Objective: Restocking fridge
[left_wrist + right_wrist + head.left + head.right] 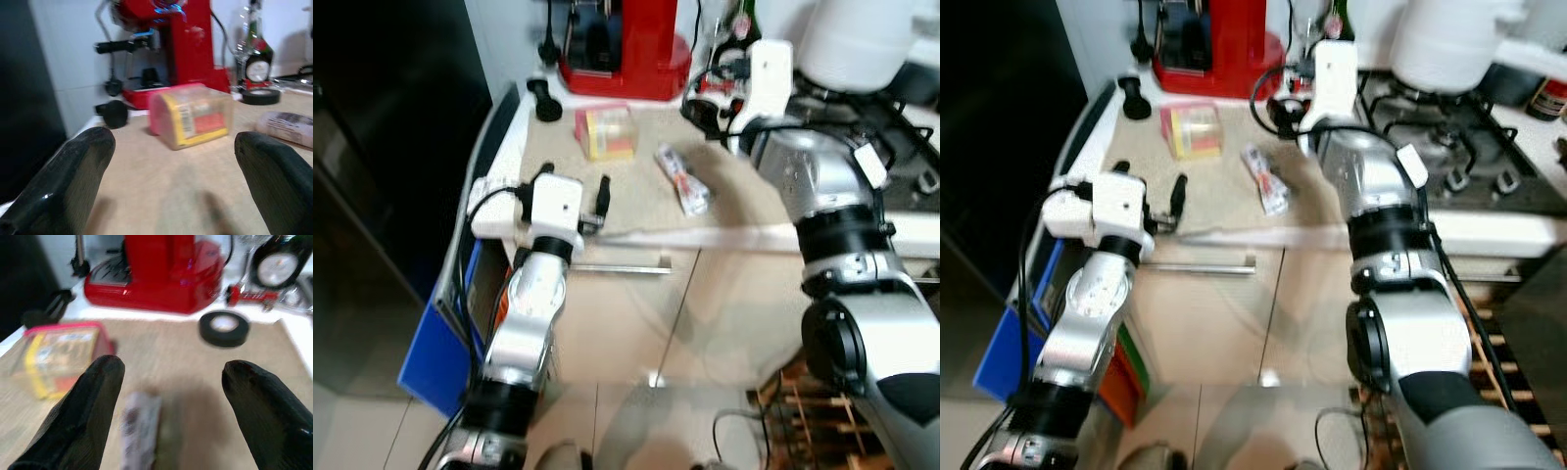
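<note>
The wrapped packet (684,180) lies in a narrow, straight roll (679,172). Its loose end will point straight out rather than hang down when I carry it.
A clear plastic box (605,132) with a pink lid and a yellow label lies on the beige counter (636,211). To its right lies a wrapped packet (682,181). My left gripper (576,181) hovers at the counter's front left, open and pointing at the box (193,115), with nothing between its fingers (73,181). My right gripper (705,103) is at the back of the counter, open over the packet (139,426), with the box (58,355) off to one side and nothing held.
A red coffee machine (626,49) stands at the back, with a black tape roll (224,328) and a bottle (254,63) beside it. A white pot (857,39) sits on the stove (1449,147) to the right. A dark fridge (382,147) is on the left, with a flat blue board (435,343) below.
</note>
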### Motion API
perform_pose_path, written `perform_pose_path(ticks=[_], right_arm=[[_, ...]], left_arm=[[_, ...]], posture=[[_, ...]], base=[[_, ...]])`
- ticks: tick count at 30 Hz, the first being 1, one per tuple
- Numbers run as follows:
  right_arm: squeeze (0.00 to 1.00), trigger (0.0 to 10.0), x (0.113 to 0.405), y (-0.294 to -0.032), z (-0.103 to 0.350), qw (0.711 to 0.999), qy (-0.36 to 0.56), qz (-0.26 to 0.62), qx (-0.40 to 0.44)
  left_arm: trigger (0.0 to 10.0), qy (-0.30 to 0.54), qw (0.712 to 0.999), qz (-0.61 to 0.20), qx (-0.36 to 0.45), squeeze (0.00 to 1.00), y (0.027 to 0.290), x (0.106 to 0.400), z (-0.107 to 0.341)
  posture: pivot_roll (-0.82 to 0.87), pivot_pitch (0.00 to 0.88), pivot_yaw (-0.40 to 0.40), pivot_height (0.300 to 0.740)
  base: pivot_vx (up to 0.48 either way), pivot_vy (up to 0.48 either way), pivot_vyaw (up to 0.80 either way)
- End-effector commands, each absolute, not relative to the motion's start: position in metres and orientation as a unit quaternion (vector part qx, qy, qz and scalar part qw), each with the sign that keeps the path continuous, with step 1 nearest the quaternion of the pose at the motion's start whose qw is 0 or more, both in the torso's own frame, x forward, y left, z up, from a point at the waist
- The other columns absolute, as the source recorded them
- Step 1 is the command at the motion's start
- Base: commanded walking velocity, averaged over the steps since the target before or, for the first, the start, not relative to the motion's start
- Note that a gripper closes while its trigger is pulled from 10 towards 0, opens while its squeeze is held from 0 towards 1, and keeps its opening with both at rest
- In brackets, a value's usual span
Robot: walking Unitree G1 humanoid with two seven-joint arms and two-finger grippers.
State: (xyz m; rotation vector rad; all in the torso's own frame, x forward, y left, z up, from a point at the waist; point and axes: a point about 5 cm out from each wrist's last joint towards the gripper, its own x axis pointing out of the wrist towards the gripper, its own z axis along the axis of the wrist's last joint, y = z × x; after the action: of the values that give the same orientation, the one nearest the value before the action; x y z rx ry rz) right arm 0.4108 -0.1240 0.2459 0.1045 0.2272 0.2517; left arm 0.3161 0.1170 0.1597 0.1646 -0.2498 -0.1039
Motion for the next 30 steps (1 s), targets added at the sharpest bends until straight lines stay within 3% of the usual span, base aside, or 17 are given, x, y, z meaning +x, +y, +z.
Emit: perform_pose_path(ticks=[1,5,13,23,30], right_arm=[[0.08,10.0,0.412,-0.125,0.243,0.982,0.129,0.12,0.067],[0.07,10.0,0.407,-0.112,0.228,0.968,0.175,0.15,0.097],[0.07,10.0,0.404,-0.11,0.2,0.955,0.239,0.143,0.099],[0.07,10.0,0.404,-0.116,0.182,0.96,0.244,0.119,0.066],[0.07,10.0,0.403,-0.097,0.178,0.956,0.243,0.15,0.067]], left_arm=[[10.0,-0.127,0.988,-0.039,0.081,0.0,0.121,0.315,0.162],[10.0,-0.127,0.988,-0.041,0.081,0.0,0.12,0.315,0.162],[10.0,-0.126,0.988,-0.038,0.08,0.0,0.12,0.315,0.162],[10.0,-0.127,0.988,-0.032,0.079,0.0,0.121,0.315,0.162],[10.0,-0.128,0.988,-0.031,0.08,0.0,0.122,0.315,0.163]], posture=[[0.14,0.011,-0.028,0.74],[0.14,0.011,-0.027,0.74],[0.14,0.003,-0.038,0.74],[0.15,0.0,-0.047,0.74],[0.15,0.003,-0.039,0.74]], base=[[0.0,0.0,0.0],[0.0,0.0,0.0],[0.0,0.0,0.0],[0.0,0.0,0.0],[0.0,0.0,0.0]])
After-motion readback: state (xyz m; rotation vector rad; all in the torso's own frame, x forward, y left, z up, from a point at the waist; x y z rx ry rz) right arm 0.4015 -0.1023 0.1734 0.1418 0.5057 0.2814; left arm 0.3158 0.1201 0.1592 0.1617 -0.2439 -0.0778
